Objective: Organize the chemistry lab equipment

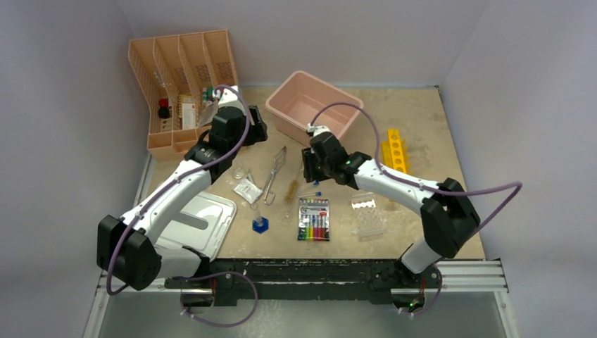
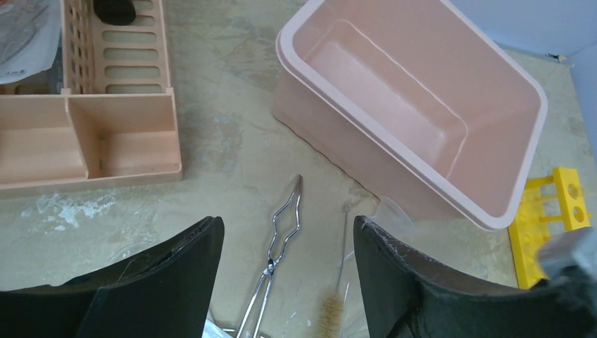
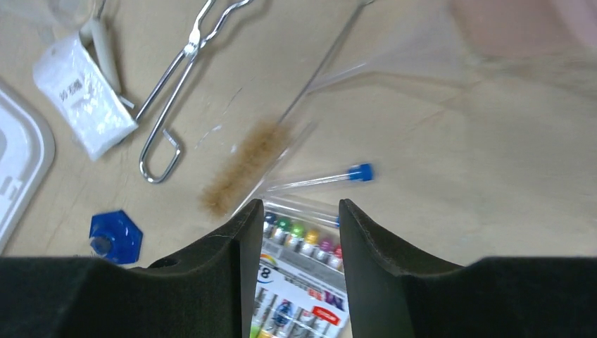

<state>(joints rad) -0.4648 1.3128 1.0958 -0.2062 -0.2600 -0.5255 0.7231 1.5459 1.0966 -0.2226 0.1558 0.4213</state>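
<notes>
The blue-capped tube (image 1: 309, 195) is across the brush from my left gripper, so next my right gripper grabs it by its cap end (image 1: 318, 193) and hands it over.
Metal tongs (image 1: 274, 174) lie mid-table, with a brown bristle brush (image 1: 290, 190) just to their right. A blue-capped tube (image 3: 360, 172) lies beside a pack of coloured markers (image 1: 314, 220). A small white packet (image 1: 248, 189), a blue hexagonal-based cylinder (image 1: 260, 224) and a clear tube rack (image 1: 368, 215) sit around them. My left gripper (image 2: 288, 224) is open and empty, above the tongs (image 2: 281, 239) and the brush (image 2: 329, 313). My right gripper (image 3: 301, 205) hangs open and empty over the top edge of the marker pack (image 3: 303, 274), near the tube.
A pink bin (image 1: 315, 105) stands at the back centre. A peach divided organizer (image 1: 184, 84) with a few items in it stands back left. A yellow tube rack (image 1: 395, 150) lies to the right, and a white lid (image 1: 200, 222) near the front left.
</notes>
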